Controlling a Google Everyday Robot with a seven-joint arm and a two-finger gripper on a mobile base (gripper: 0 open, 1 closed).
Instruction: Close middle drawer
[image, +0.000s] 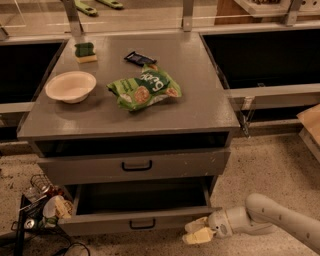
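The front panel's bottom corner (212, 218) is by my gripper, which sits low, so I should back away first and then push higher up against the middle drawer's front side (184, 217).
The middle drawer (142, 220) is the low-fronted grey drawer with a small black centre handle. It is pulled well out of the grey cabinet (125, 117), and its dark inside shows. Above it is the taller-fronted drawer (135, 166) with a larger black handle, nearly shut. My gripper (196, 232), pale yellow at the tip on a white-grey arm, is low near the floor. It sits just to the right of the open drawer's front right corner, close to or touching the front panel.
On the cabinet top lie a white bowl (71, 86), a green snack bag (144, 89), a dark wrapped bar (140, 58) and a green-yellow sponge (85, 52). A wire basket of clutter (37, 207) sits on the floor at the left. Dark openings flank the cabinet.
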